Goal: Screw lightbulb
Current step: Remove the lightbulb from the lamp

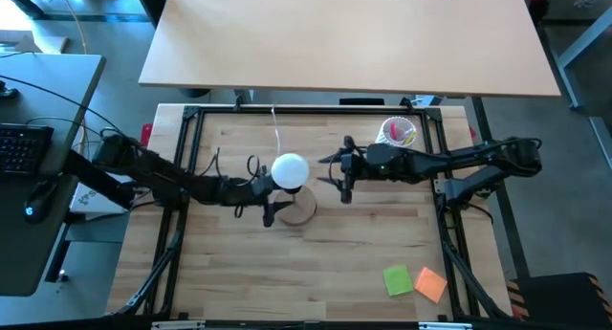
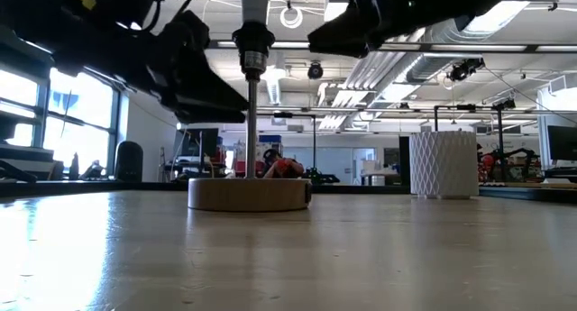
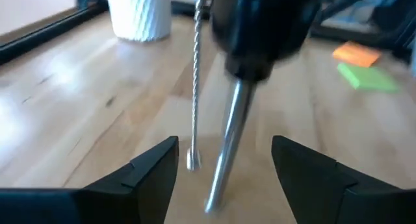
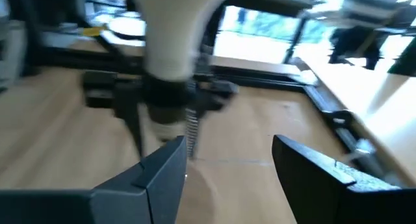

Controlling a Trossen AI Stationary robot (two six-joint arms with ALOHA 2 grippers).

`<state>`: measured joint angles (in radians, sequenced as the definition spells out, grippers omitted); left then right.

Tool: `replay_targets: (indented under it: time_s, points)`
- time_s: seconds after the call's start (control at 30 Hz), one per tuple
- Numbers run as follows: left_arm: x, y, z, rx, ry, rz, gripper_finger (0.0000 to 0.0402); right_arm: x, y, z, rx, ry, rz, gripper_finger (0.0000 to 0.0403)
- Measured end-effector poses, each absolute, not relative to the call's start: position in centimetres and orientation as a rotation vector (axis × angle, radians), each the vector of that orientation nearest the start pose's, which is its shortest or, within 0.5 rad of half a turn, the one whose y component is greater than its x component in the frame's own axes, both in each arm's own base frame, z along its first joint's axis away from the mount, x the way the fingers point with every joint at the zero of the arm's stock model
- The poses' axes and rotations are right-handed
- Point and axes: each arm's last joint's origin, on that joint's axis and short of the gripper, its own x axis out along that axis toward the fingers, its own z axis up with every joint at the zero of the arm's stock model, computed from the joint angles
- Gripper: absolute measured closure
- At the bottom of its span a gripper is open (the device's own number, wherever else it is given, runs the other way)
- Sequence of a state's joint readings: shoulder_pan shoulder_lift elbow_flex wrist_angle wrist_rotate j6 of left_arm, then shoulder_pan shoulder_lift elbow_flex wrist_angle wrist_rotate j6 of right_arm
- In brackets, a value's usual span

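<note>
The whole lamp (image 1: 291, 171) will slide along upright when I push the white lightbulb, because the round wooden base (image 1: 300, 209) sits loose on clear wood.
The white lightbulb (image 1: 290, 170) sits upright with its screw end in the black socket (image 2: 253, 42) of a lamp. A thin metal rod (image 2: 251, 122) carries the socket above a round wooden base (image 2: 250, 194). My left gripper (image 1: 264, 190) is open at the lamp's left. In the left wrist view its fingers (image 3: 156, 169) stand on either side of the rod (image 3: 224, 156) below the socket, touching nothing. My right gripper (image 1: 342, 174) hangs open just right of the bulb. It faces the bulb's neck (image 4: 174, 36), with nothing between its fingers.
A pull chain (image 3: 196, 74) hangs beside the rod. A ribbed white cup (image 1: 398, 132) with pink items stands at the back right. Green (image 1: 399, 279) and orange (image 1: 431, 283) paper notes lie near the front right edge. A black frame borders the table.
</note>
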<state>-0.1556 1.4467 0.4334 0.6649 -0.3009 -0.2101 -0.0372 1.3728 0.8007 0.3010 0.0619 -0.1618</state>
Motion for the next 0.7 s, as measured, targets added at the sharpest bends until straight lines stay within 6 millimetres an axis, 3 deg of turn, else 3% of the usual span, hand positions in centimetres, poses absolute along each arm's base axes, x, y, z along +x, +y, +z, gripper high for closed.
replay_targets:
  time_s: [0.23,0.37,0.5,0.63,0.7]
  points:
    - [22.0,-4.0,17.7,-0.054,0.355,0.317,0.0185,27.9,-3.9,23.5,-0.068,0.054,-0.207,0.0195]
    - [20.3,-4.1,19.8,-0.026,0.267,0.426,0.0219,27.2,-3.5,23.9,-0.069,-0.112,-0.172,0.0222]
    - [19.6,-3.7,22.0,0.046,0.122,0.593,0.0266,27.1,-2.0,24.8,-0.142,-0.219,-0.068,0.0285]
    - [19.8,-3.7,24.0,0.126,-0.014,0.564,0.0333,27.2,-0.3,25.7,-0.239,-0.299,0.025,0.0374]
    - [19.8,-3.9,24.8,0.154,-0.082,0.515,0.0374,27.2,0.3,26.0,-0.273,-0.326,0.042,0.0394]
